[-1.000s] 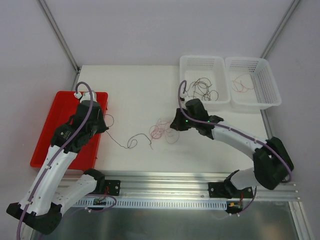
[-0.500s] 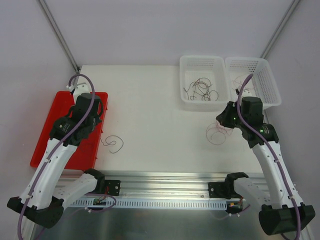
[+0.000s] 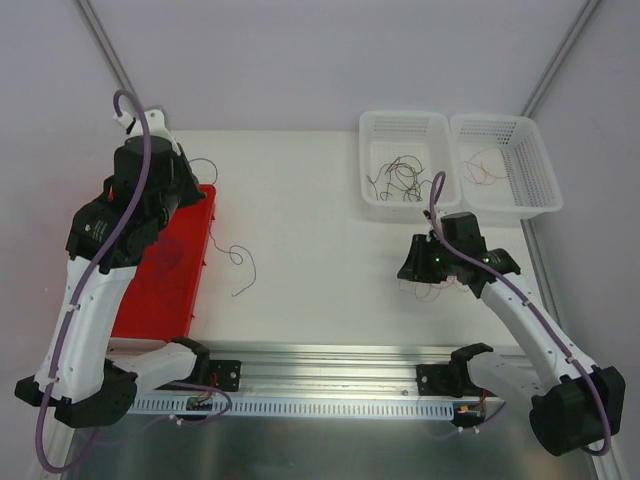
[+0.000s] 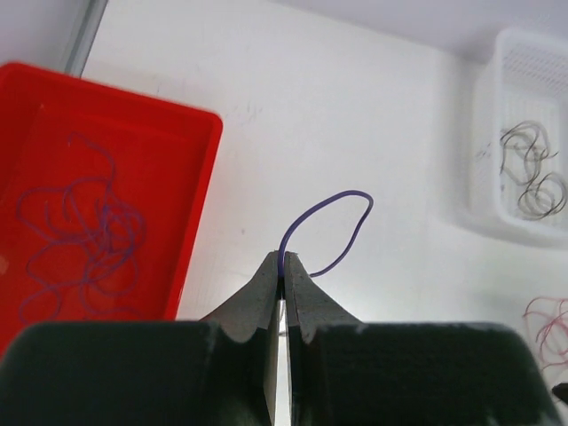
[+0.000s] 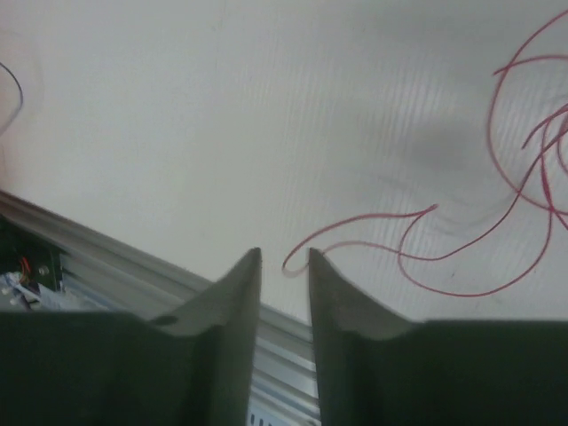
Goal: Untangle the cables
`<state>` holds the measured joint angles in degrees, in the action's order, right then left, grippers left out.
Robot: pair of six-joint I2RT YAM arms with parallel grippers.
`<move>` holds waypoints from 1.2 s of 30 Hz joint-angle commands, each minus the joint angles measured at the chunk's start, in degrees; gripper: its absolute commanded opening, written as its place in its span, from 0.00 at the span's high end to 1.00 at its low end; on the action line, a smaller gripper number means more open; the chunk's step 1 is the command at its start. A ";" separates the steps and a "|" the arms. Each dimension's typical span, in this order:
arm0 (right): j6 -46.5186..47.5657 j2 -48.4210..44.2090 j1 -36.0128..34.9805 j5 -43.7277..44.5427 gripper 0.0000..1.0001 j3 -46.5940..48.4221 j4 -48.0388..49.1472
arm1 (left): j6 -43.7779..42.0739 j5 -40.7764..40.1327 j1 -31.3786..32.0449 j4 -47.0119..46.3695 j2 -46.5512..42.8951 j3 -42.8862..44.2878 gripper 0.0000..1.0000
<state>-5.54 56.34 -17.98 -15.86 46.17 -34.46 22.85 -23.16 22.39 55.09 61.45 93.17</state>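
Observation:
The pink-red heap point(image 3: 430, 291) is a long way from my left gripper. My right gripper should therefore drag the heap to the middle point(image 3: 340, 278) before my left gripper takes a strand of cable.
My left gripper point(image 4: 284, 266) is shut on a thin purple cable point(image 4: 330, 213) that loops out past the fingertips. In the top view this gripper point(image 3: 196, 172) is raised over the far corner of the red tray point(image 3: 199, 262), and the cable's loose end point(image 3: 244, 262) trails on the table. My right gripper point(image 5: 284, 259) is open, low over the table point(image 5: 177, 115), with the curled end of a pink-red cable point(image 5: 355, 222) between its tips. In the top view it point(image 3: 412, 268) sits beside the pink-red bunch point(image 3: 432, 287).
The red tray point(image 4: 200, 195) holds several purple cables point(image 4: 84, 235). Two white baskets stand at the back right: one point(image 3: 372, 128) holds dark cables point(image 3: 402, 180), the other point(image 3: 540, 160) a pink-red cable point(image 3: 485, 168). An aluminium rail point(image 3: 330, 355) runs along the front edge.
My left arm has risen and swung toward the back with the purple cable, pulling it clear of the pink-red bunch. My right gripper has moved right, beside the pink-red bunch.

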 commanded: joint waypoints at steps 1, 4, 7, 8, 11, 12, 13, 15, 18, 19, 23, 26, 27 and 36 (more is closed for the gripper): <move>-0.96 0.18 -2.58 0.56 0.63 -1.34 2.73 | -4.99 -1.00 -0.42 -2.00 2.79 9.38 1.00; -0.96 0.27 -4.26 1.44 0.40 -1.70 2.03 | -9.03 -7.92 -0.51 -1.92 6.57 18.34 1.00; -0.88 -0.52 -5.14 2.49 0.26 -2.23 0.98 | -14.82 -16.61 -0.51 -2.35 10.96 26.70 1.00; -0.88 -0.87 -5.40 2.67 0.23 -2.66 0.97 | -16.51 -18.66 -0.59 -2.70 12.89 29.85 1.00; -0.96 -2.19 -5.58 2.33 0.16 -3.19 -0.17 | -22.32 -25.41 -0.86 -7.07 14.31 30.60 1.00; -0.88 -2.54 -5.66 2.32 0.13 -3.19 -0.61 | -25.72 -26.49 -1.03 -8.58 14.22 29.80 1.00; -0.79 -2.81 -5.75 2.32 0.11 -3.11 -1.57 | -26.62 -27.72 -1.99 -9.81 14.22 29.18 1.00; -0.44 -3.95 -5.67 2.32 0.09 -2.67 -2.89 | -28.73 -29.22 -3.57 -13.40 14.22 26.38 1.00; 0.18 -5.53 -5.67 3.02 0.09 -1.97 -5.35 | -28.48 -29.23 -7.88 -15.88 14.57 21.37 1.00; 0.27 -5.88 -5.67 3.03 0.09 -1.88 -6.23 | -27.78 -28.96 -9.11 -16.33 14.75 19.79 1.00; -0.17 -8.08 -5.67 3.47 0.08 -2.75 -7.20 | -24.09 -29.49 -18.93 -21.33 14.84 6.11 1.00; -0.35 -9.14 -5.67 3.55 0.08 -3.19 -7.99 | -18.91 -25.54 -24.91 -23.62 15.36 -1.20 0.95; -0.26 -9.23 -5.75 3.81 0.08 -3.19 -8.43 | -16.98 -24.75 -25.55 -23.80 15.63 -2.54 0.90; 0.80 -7.65 -5.66 11.19 0.04 -0.04 -12.03 | -9.85 -6.75 -26.17 -23.27 9.31 -18.10 0.01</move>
<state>-5.37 47.86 -23.46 -8.91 42.94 -44.05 8.60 -38.54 -4.05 33.76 76.69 77.23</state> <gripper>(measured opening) 0.956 0.982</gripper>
